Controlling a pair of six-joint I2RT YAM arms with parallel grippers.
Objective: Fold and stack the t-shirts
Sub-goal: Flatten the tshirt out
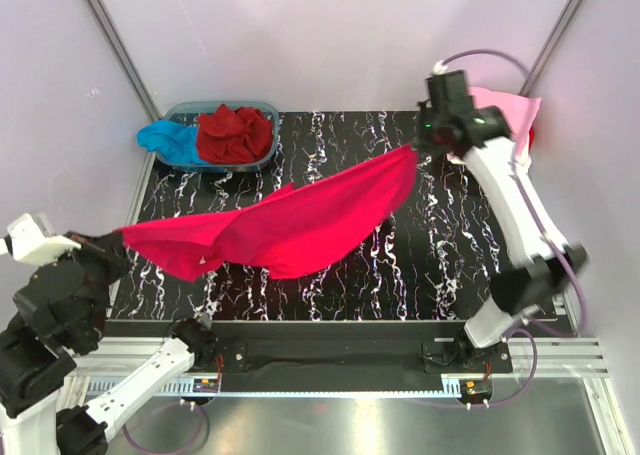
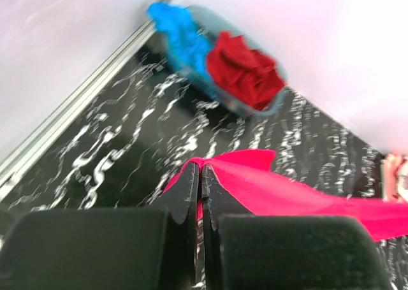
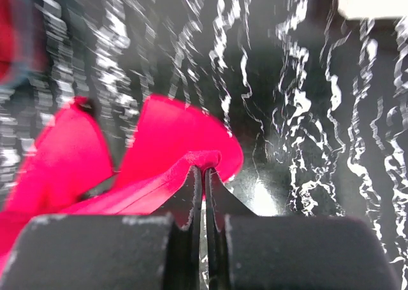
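The pinkish-red t-shirt is at a slant over the table, its middle (image 1: 285, 237) sagging. My right gripper needs to bring its end back level with the left one first, and then both grippers should lay it flat.
A bright pinkish-red t-shirt (image 1: 290, 225) hangs stretched in the air over the black marbled table (image 1: 440, 255), sagging in the middle. My left gripper (image 1: 118, 239) is shut on its left end, seen in the left wrist view (image 2: 201, 169) with the cloth (image 2: 287, 191) trailing right. My right gripper (image 1: 418, 147) is shut on its right end, lower down at the back right; in the right wrist view (image 3: 204, 170) the cloth (image 3: 159, 156) bunches at the fingertips. A dark red t-shirt (image 1: 235, 132) and a turquoise one (image 1: 165, 138) lie in the tub.
A clear blue-tinted tub (image 1: 262, 158) stands at the table's back left. A pale pink cloth (image 1: 505, 110) lies at the back right behind the right arm. Pale walls and metal frame posts close in the sides.
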